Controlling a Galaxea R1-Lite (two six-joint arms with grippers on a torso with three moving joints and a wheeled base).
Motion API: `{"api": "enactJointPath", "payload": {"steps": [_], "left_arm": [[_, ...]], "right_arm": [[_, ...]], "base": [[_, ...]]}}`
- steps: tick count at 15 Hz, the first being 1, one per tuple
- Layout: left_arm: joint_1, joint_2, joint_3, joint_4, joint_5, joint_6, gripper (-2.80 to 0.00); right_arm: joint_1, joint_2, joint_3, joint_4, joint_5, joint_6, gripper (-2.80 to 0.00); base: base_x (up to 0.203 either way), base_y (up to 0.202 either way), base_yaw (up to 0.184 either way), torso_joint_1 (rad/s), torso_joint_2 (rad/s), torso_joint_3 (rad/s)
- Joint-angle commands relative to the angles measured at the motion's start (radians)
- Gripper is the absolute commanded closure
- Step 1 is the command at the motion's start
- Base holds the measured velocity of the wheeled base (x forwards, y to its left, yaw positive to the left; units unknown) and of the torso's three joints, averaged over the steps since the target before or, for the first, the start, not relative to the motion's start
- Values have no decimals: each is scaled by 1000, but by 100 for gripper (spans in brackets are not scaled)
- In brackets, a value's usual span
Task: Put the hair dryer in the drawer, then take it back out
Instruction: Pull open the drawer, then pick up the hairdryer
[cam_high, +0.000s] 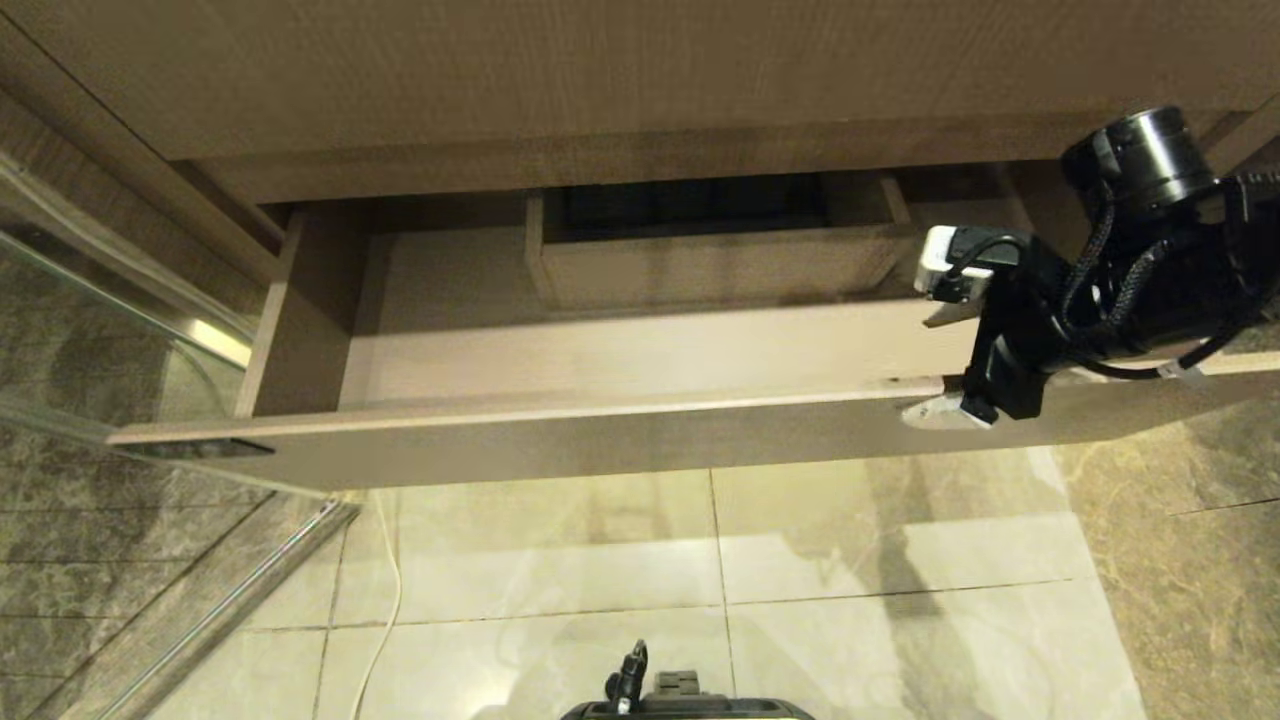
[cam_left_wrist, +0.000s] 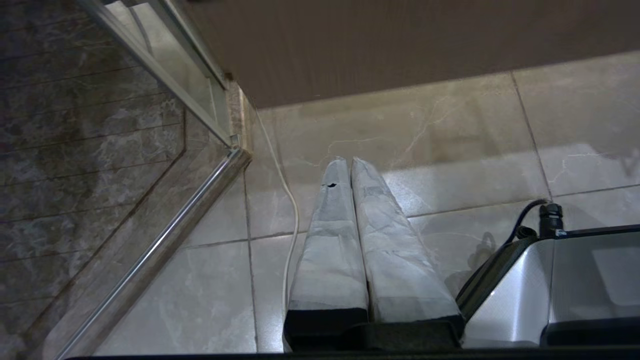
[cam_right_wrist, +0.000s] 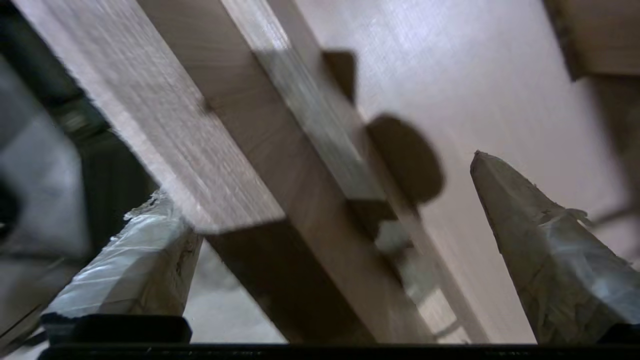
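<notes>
My right gripper has one finger inside, behind the drawer's front panel. It should keep pulling the panel toward my base until the drawer is wide open.
The drawer (cam_high: 600, 440) stands pulled out, wide and shallow, in light wood grain, and its floor (cam_high: 640, 350) shows nothing lying on it. The hair dryer is out of view in every frame. My right gripper (cam_high: 935, 365) is at the drawer's right end and open. One finger is inside over the drawer floor and the other outside the front panel. In the right wrist view the front panel's top edge (cam_right_wrist: 165, 125) runs between the spread fingers (cam_right_wrist: 530, 235) of that gripper (cam_right_wrist: 320, 180), which holds nothing. My left gripper (cam_left_wrist: 348, 161) is parked low over the floor tiles, shut and empty.
A boxed cutout (cam_high: 715, 265) sits at the back middle of the drawer. A wood-grain cabinet panel (cam_high: 640, 80) overhangs it. A glass shower door with a metal rail (cam_high: 200, 340) stands on the left. A white cable (cam_high: 385, 590) lies on the tiles, and my base (cam_high: 690, 705) is below.
</notes>
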Motion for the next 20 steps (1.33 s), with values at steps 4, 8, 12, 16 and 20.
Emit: {"api": "enactJointPath", "payload": {"steps": [4, 8, 12, 16, 20], "left_arm": [[-1, 0, 2, 0, 0, 1, 0], [-1, 0, 2, 0, 0, 1, 0], [-1, 0, 2, 0, 0, 1, 0], [1, 0, 2, 0, 0, 1, 0], [-1, 0, 2, 0, 0, 1, 0]], "right_arm": [[-35, -246, 200, 76, 4, 12, -280], [-41, -468, 362, 182, -1, 17, -280], [-60, -656, 423, 205, 4, 74, -280], [-95, -714, 420, 141, -2, 204, 0], [-131, -786, 410, 124, -4, 324, 0]], "base": [[0, 0, 0, 0, 0, 0], [0, 0, 0, 0, 0, 0], [0, 0, 0, 0, 0, 0], [0, 0, 0, 0, 0, 0], [0, 0, 0, 0, 0, 0]]}}
